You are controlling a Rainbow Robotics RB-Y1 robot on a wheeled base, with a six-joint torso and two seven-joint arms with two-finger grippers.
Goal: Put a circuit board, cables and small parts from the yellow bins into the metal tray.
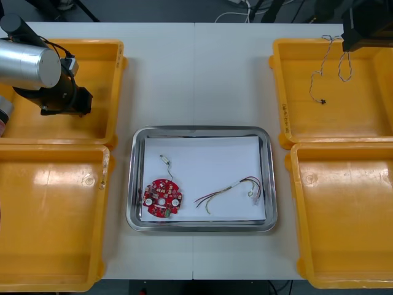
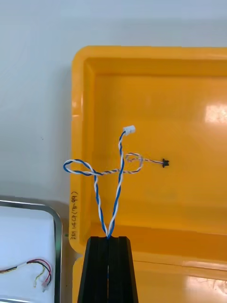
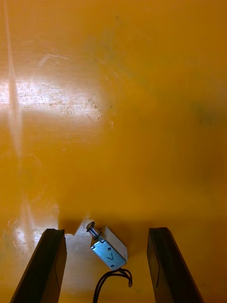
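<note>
The black wire (image 3: pixel 101 282) curves out of the small metal part's end (image 3: pixel 119 267), so it will trail along in a loose curl when I pick up the metal part.
My right gripper (image 2: pixel 108 238) is shut on a twisted blue and white cable (image 2: pixel 100 176), which hangs in loops above the far right yellow bin (image 1: pixel 325 117). In the front view that cable (image 1: pixel 331 69) dangles from the right gripper (image 1: pixel 355 38) at the top right. My left gripper (image 3: pixel 106 232) is open, low inside the far left yellow bin (image 1: pixel 98 126). A small metal part (image 3: pixel 109 249) with a black wire lies between its fingers (image 3: pixel 47 265). The metal tray (image 1: pixel 138 178), white inside, holds a round red circuit board (image 1: pixel 163 198), a red and yellow cable (image 1: pixel 230 189) and a small metal part (image 1: pixel 166 161).
The near left yellow bin (image 1: pixel 49 215) and the near right yellow bin (image 1: pixel 344 215) flank the tray. In the right wrist view a corner of the tray (image 2: pixel 56 222) with the red and yellow cable (image 2: pixel 39 270) lies beside the bin's rim (image 2: pixel 78 142).
</note>
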